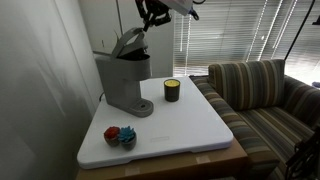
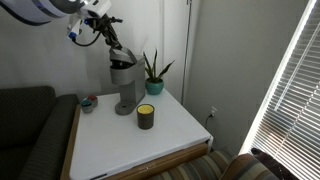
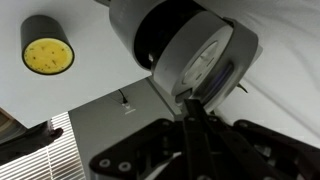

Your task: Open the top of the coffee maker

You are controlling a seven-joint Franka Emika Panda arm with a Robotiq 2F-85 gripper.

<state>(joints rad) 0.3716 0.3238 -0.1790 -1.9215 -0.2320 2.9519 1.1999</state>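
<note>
My gripper should lower its fingers to the top's bottom side (image 3: 207, 60) and push the top farther back. The top is only partly open, and my gripper is above its raised edge (image 1: 139, 33).
The grey coffee maker (image 1: 125, 82) stands at the back of the white table (image 1: 190, 125), and it shows in both exterior views (image 2: 124, 88). Its top (image 1: 128, 42) is tilted up on its hinge, so the head is partly open (image 2: 120, 58). In the wrist view the raised top (image 3: 208, 60) shows its underside, with the dark round chamber (image 3: 160, 28) beside it. My gripper (image 1: 150, 14) hovers just above the raised edge of the top (image 2: 108, 36). Its fingers (image 3: 190, 112) are pressed together with nothing between them, their tips next to the top's edge.
A small dark candle jar (image 1: 172, 90) with a yellow top stands beside the machine (image 3: 47, 45). Small red and blue objects (image 1: 120, 135) lie near the table's front corner. A potted plant (image 2: 153, 72) stands behind the machine. A striped sofa (image 1: 270, 100) adjoins the table.
</note>
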